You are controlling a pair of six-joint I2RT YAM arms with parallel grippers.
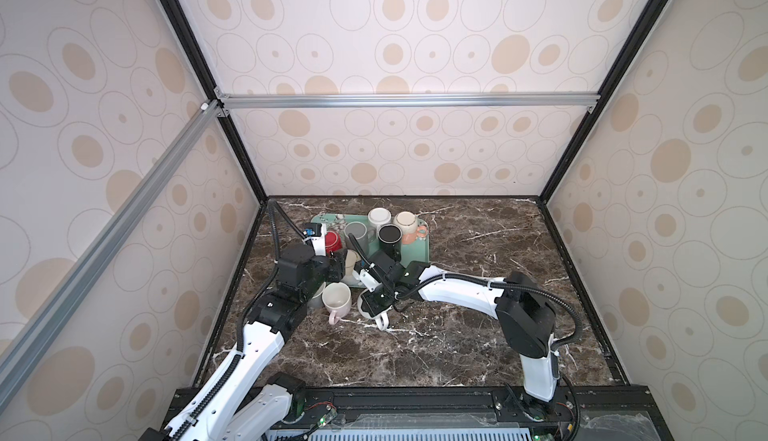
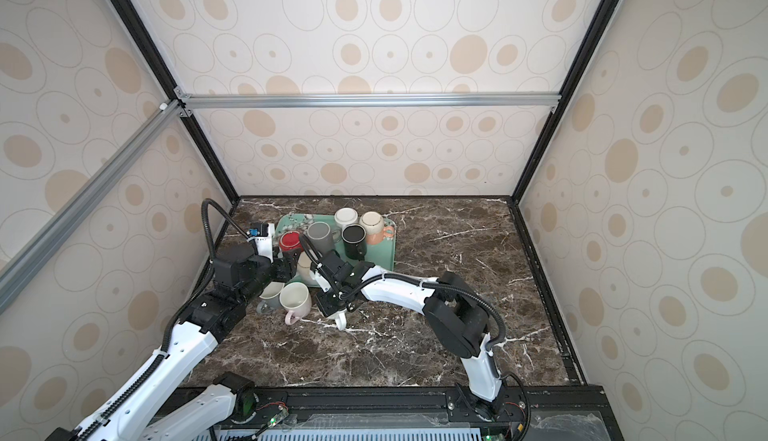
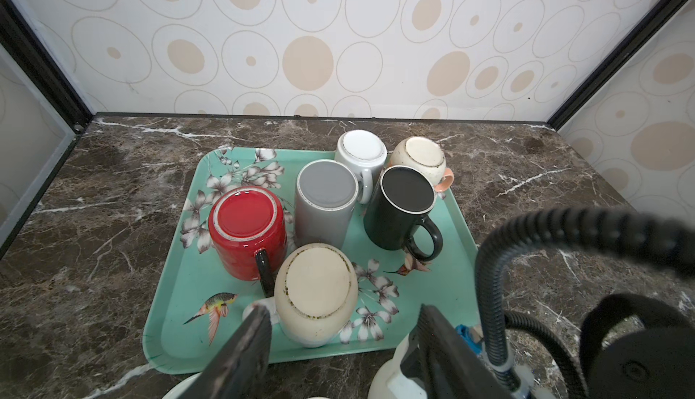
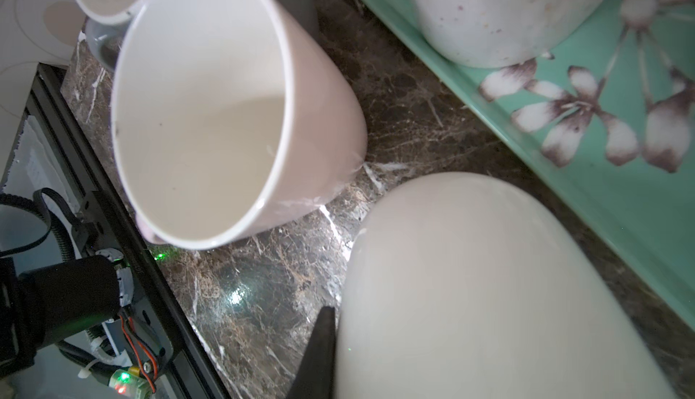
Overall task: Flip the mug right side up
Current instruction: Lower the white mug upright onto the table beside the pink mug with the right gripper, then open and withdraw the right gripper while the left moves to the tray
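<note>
The cream speckled mug is crowding the red mug's handle (image 3: 265, 273). My left gripper should push the cream speckled mug toward the tray's empty corner (image 3: 443, 294) to make room around the red mug's handle.
A cream speckled mug (image 3: 316, 292) stands upside down at the near edge of the green floral tray (image 3: 180, 284). My left gripper (image 3: 344, 325) is open just short of it, one finger (image 3: 255, 340) beside its handle, nothing held. In both top views this gripper (image 1: 337, 267) sits left of that mug (image 1: 352, 261). My right gripper (image 1: 374, 302) is shut on the wall of a white mug (image 4: 489, 284) on the marble in front of the tray. One finger (image 4: 319, 348) lies against the mug's outside; the other is hidden. Its handle (image 1: 382, 321) points toward the front.
Red (image 3: 246, 231), grey (image 3: 325, 198), black (image 3: 402, 205), white (image 3: 361, 151) and beige-orange (image 3: 419, 154) mugs stand upside down on the tray. An upright pink mug (image 1: 336, 299) and a grey one (image 1: 318, 295) sit on the marble between the arms. The right arm's cable (image 3: 489, 265) loops nearby.
</note>
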